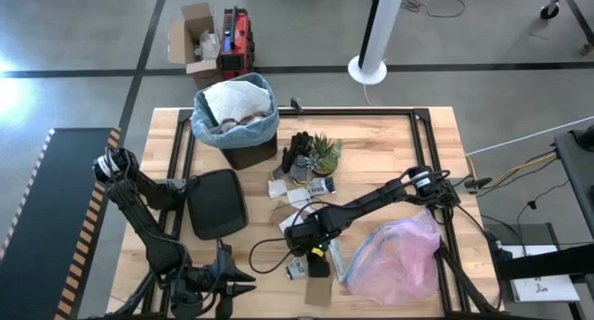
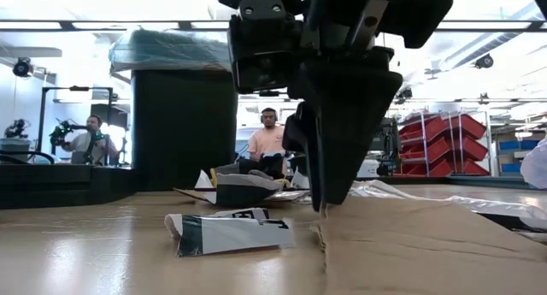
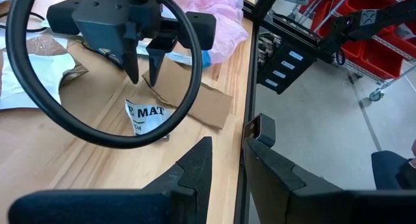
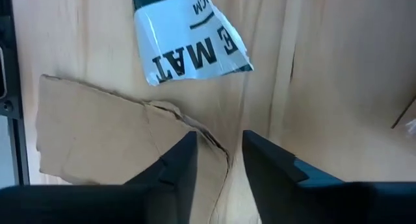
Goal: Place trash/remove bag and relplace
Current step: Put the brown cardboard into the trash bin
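The brown cardboard piece is flat and loose below my right gripper's fingers, so I should close my right gripper and pinch its torn corner before I lift the piece.
The black bin stands at the table's far side. The light blue bag is folded over its rim, and white and brown paper trash fills it. Loose trash lies mid-table: white scraps, a white printed label scrap and a flat brown cardboard piece. My right gripper points down over the cardboard's torn edge, fingers a little apart. My left gripper hovers at the table's near edge, narrowly open, with nothing between its fingers. My right gripper comes from above, slanting down, onto the brown cardboard piece at its torn edge, one finger on each side of the tear. In the low view a fingertip reaches the cardboard's surface. The cardboard lies flat on the table and is not pinched.
The bin's black lid lies flat to the left of the litter. A small green potted plant stands beside the bin. A pinkish translucent bag lies at the near right. A black cable loops near the right gripper. People sit beyond the table.
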You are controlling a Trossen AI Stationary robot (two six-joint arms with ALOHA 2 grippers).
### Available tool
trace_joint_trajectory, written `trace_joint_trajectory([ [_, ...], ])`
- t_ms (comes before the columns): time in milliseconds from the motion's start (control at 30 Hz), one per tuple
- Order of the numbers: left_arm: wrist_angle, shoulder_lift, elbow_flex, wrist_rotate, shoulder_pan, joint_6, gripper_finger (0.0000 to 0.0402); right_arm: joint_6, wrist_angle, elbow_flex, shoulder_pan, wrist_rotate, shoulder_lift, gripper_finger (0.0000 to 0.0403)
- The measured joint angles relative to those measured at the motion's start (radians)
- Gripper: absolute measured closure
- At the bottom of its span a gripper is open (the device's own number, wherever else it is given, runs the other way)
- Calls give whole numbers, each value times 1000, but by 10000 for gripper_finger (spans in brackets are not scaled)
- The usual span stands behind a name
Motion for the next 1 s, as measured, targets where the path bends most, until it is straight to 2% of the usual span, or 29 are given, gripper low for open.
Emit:
trace_joint_trajectory([
  [200,0,0,0,18,0,0,326,-11,-11,0,3,-2,0,253],
  [433,0,0,0,18,3,0,326,-15,-22,0,6,-2,0,247],
  [733,0,-1,0,18,13,0,326,-39,-21,-5,11,0,0,302],
  [1000,-38,-5,0,18,23,1,326,27,-11,-5,7,8,0,392],
])
